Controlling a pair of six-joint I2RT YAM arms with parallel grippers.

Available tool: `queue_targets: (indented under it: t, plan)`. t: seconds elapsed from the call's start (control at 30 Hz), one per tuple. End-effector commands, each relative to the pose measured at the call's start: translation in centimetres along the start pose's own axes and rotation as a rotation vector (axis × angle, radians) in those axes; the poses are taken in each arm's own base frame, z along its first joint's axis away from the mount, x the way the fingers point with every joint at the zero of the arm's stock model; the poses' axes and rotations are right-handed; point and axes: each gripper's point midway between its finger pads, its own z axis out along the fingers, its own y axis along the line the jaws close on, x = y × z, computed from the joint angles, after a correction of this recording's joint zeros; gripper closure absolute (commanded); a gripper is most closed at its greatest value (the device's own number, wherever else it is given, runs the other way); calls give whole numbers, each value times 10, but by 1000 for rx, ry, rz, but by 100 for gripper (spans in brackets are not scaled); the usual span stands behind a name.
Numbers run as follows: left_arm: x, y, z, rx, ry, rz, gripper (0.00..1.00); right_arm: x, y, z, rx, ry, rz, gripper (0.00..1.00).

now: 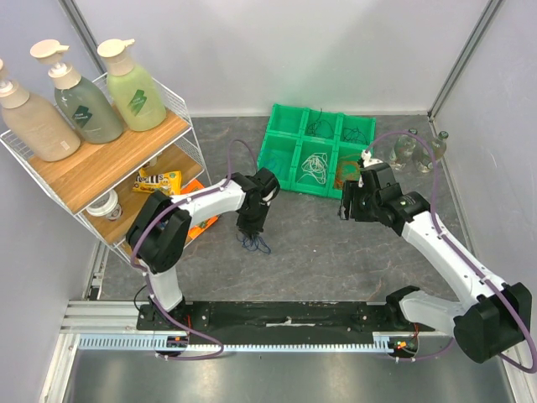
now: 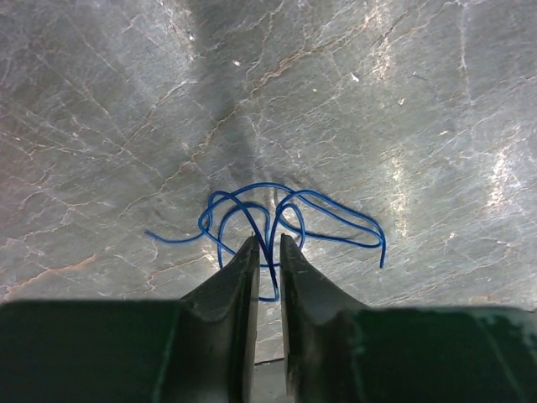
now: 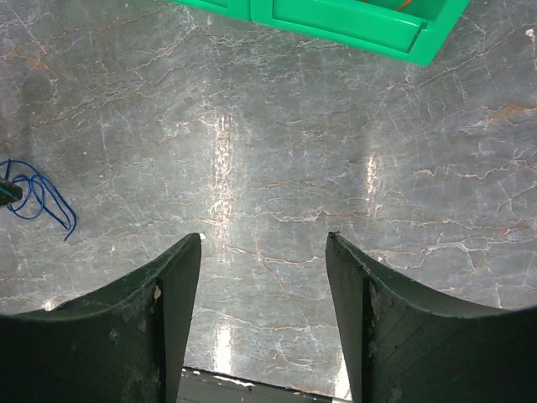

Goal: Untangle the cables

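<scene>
I expect the blue cable [image 1: 253, 243] to stay looped and dangle as I carry it over the green tray, since it lies in loose, rounded loops [image 1: 263, 246].
A blue cable [image 1: 254, 243] lies in loose loops on the grey table. My left gripper [image 1: 251, 225] hovers right over it. In the left wrist view the jaws of the left gripper [image 2: 268, 242] stand only narrowly apart. One strand of the blue cable [image 2: 295, 211] runs through the gap, and nothing is clamped. The blue cable [image 3: 35, 195] also shows at the left edge of the right wrist view. My right gripper [image 1: 346, 207] [image 3: 263, 239] is open and empty above bare table, in front of the green tray [image 1: 285, 149]. The tray holds a white cable [image 1: 315, 165], black cables [image 1: 320, 128] and an orange-red cable [image 1: 343, 177].
A wire and wood shelf rack [image 1: 109, 159] with three pump bottles [image 1: 84, 105] and snack packets stands at the left, close to the left arm. Glass jars [image 1: 411, 151] stand at the back right beside the tray. The green tray's front rim [image 3: 336, 23] shows at the top of the right wrist view.
</scene>
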Motion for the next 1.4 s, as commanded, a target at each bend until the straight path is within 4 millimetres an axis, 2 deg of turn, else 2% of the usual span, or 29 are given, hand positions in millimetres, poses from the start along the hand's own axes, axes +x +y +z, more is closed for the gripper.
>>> queue_targets:
  t: [0.0,0.03,0.1,0.17,0.23,0.37,0.47,0.6,0.7,0.77,0.87,0.93,1.0,1.1,1.17,1.27,1.37]
  plan:
    - [-12,-2,-5,4,-56,9,88,-14,8,-3,-27,-31,8,31]
    - [-13,-2,-8,5,-64,12,98,-14,11,-2,-40,-25,3,32]
    - [-17,-6,-17,29,-91,20,98,-11,18,1,-81,-3,-16,32]
    - [-24,-25,-38,134,-124,36,98,-6,32,5,-166,25,-48,32]
    - [-32,-55,-71,306,-163,64,98,0,50,5,-276,47,-80,32]
    - [-47,-117,-146,673,-219,120,98,6,95,-10,-549,43,-147,32]
    - [-66,-141,-191,823,-287,131,98,1,120,-28,-700,2,-172,33]
    - [-81,-153,-228,902,-346,134,98,-10,127,-43,-748,-78,-168,37]
    - [-84,-160,-246,951,-357,146,98,-23,114,-46,-655,-162,-135,48]
    - [-85,-162,-257,972,-366,149,98,-37,104,-56,-592,-251,-101,56]
    - [-87,-162,-267,985,-380,142,98,-53,94,-73,-547,-371,-96,58]
    - [-88,-163,-274,999,-382,138,98,-57,93,-80,-542,-401,-115,60]
    - [-88,-163,-282,1015,-388,135,98,-58,92,-78,-535,-398,-115,71]
    - [-87,-164,-296,1034,-407,141,98,-54,97,-75,-561,-365,-104,83]
    - [-87,-163,-302,1044,-414,144,98,-55,101,-75,-580,-365,-94,83]
    - [-86,-163,-307,1052,-415,143,98,-57,102,-78,-592,-384,-101,70]
    - [-86,-163,-309,1060,-415,148,98,-58,102,-77,-587,-386,-107,68]
